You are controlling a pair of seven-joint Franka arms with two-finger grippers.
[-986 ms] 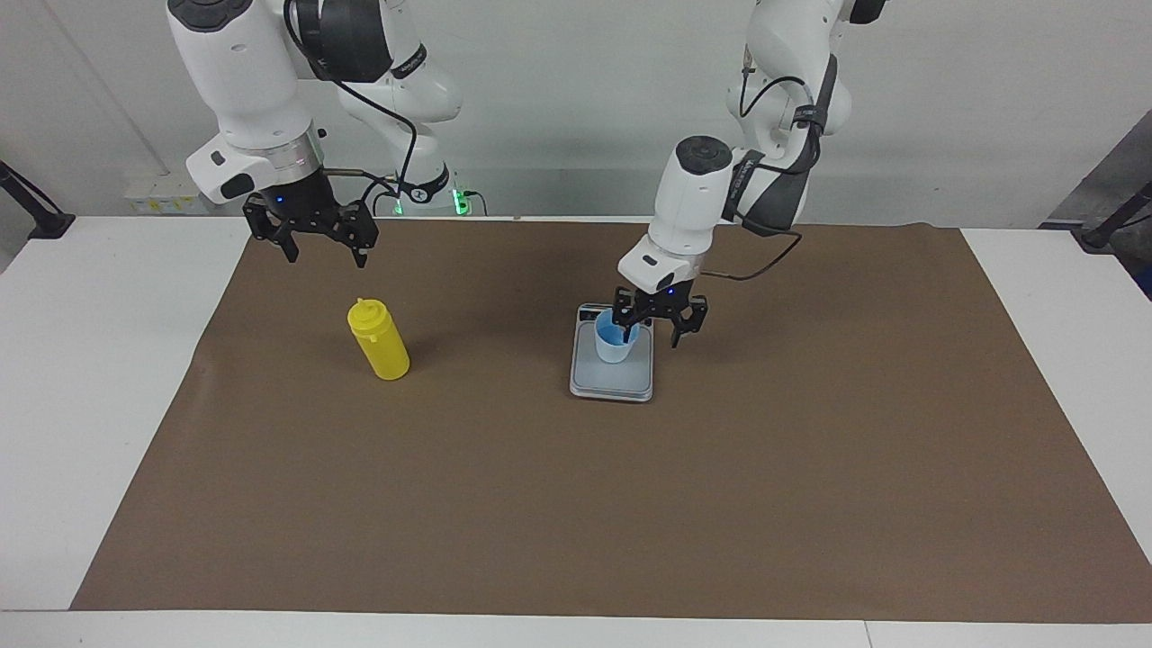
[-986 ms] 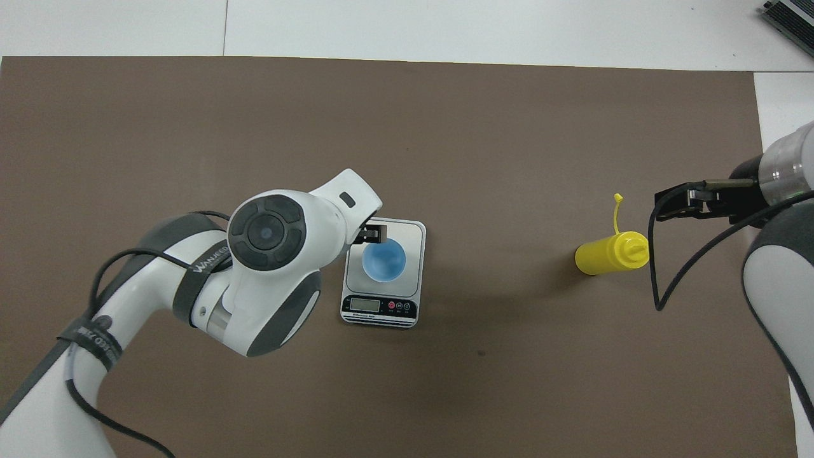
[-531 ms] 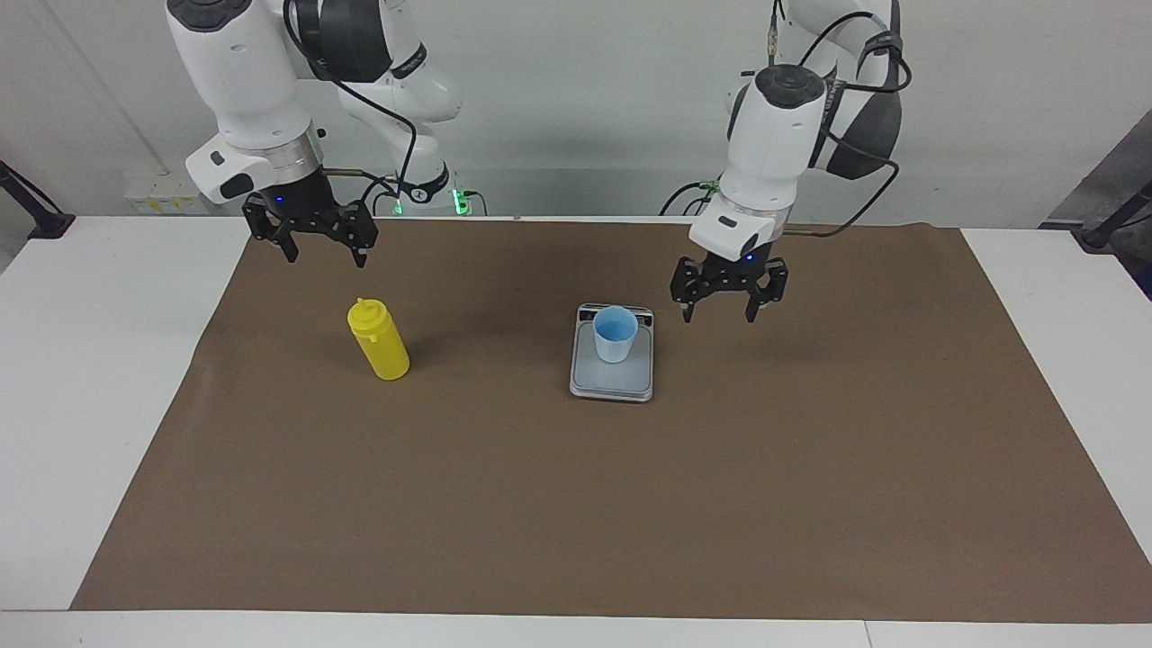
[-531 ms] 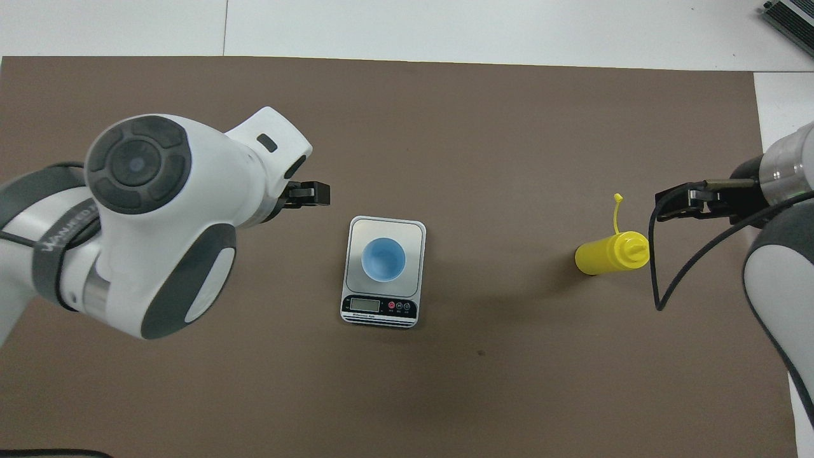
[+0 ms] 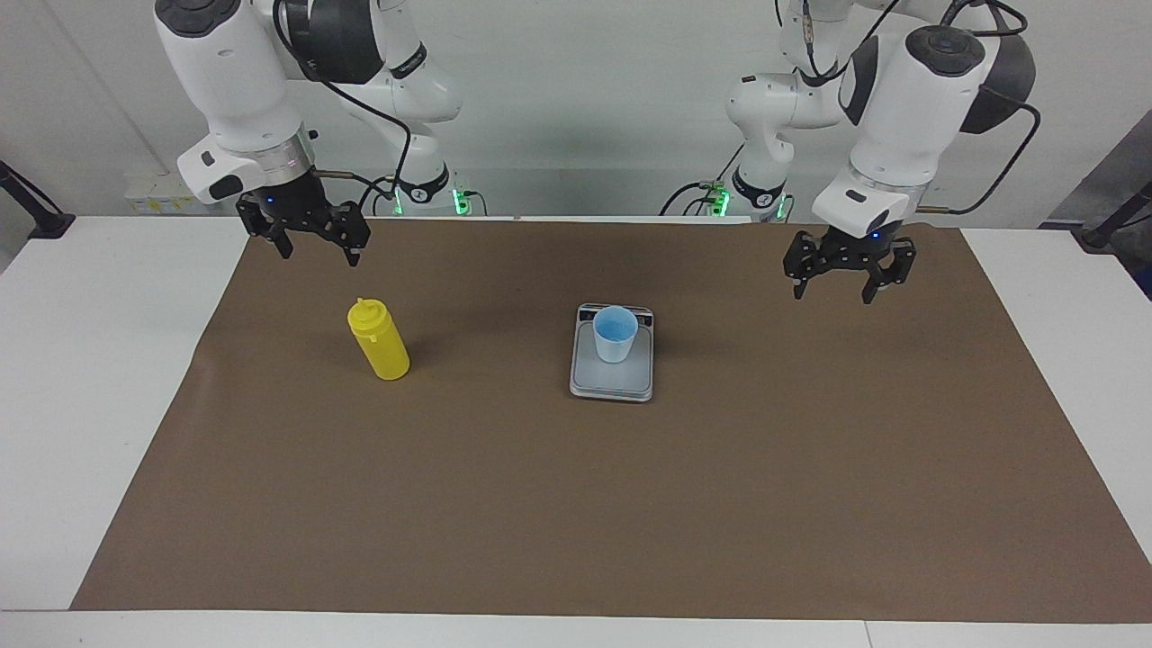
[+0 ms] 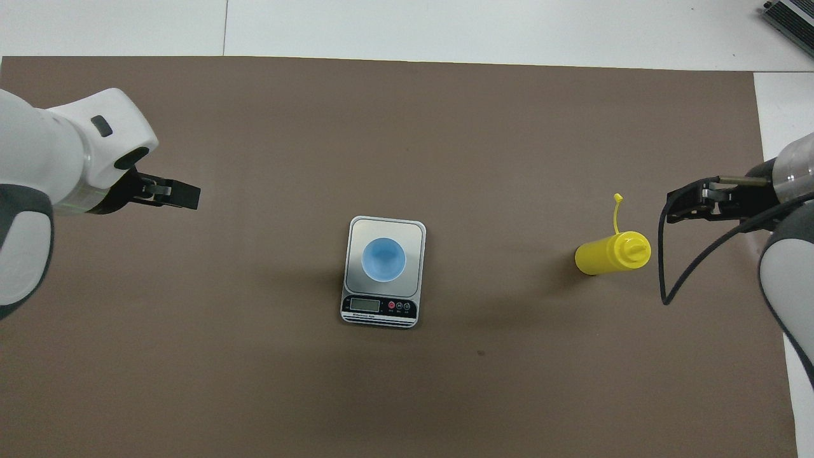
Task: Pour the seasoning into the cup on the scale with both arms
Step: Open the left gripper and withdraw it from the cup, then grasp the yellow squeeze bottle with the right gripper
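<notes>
I expect the small cap (image 6: 618,198) to come along, held out to the side, when I tip the bottle, because the tether (image 6: 615,218) sticks out from the bottle.
The light blue cup (image 5: 616,335) (image 6: 383,259) stands upright on the grey scale (image 5: 601,380) (image 6: 357,229) mid-table. The yellow seasoning bottle (image 5: 381,346) (image 6: 609,256) stands upright on the mat toward the right arm's end, its small cap hanging off on its tether. My left gripper (image 5: 832,293) (image 6: 181,194) hangs open and empty over bare mat, well off the scale toward the left arm's end. My right gripper (image 5: 320,257) (image 6: 682,208) hovers open and empty above the mat, close to the bottle on its outer side, toward the right arm's end of the table, and not touching it.
A brown mat (image 5: 576,504) covers most of the white table (image 5: 90,360). The scale's display strip (image 6: 380,306) faces the robots. Black cables loop from both wrists.
My left gripper has left the cup on the scale, risen, and swung away toward the left arm's end of the table. The right gripper has edged slightly outward. Cup and bottle have not moved.
</notes>
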